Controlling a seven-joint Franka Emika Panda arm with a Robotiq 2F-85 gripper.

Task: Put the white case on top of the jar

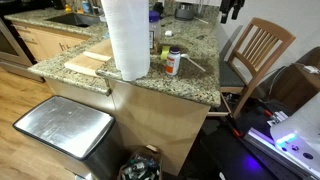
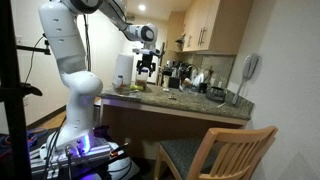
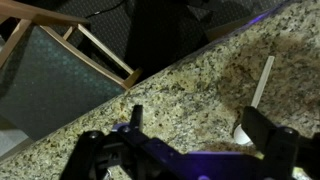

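My gripper should swing over to the white case (image 1: 168, 33) behind the jar, because the white tip (image 3: 241, 134) near its finger is part of the thin white stick.
The jar (image 1: 173, 63) stands upright on the granite counter (image 1: 190, 85), with a white body and an orange-red band, just to the right of the tall paper towel roll. My gripper (image 2: 148, 70) hangs high above the counter's edge near the chair, away from the roll. In the wrist view the gripper (image 3: 200, 120) is open and empty over the speckled stone. A small white rounded thing (image 3: 240, 130) lies at the inner side of one finger and is partly hidden by it. It is the bowl of a white plastic spoon. I cannot make out the white case in any of the views.
The paper towel roll (image 1: 127, 38) stands next to the jar. The spoon's thin white handle (image 3: 263, 80) lies on the counter. A wooden chair (image 1: 255, 50) stands beside the counter edge, and a metal bin (image 1: 62, 130) is below. Kitchen items crowd the back of the counter (image 2: 190, 80).
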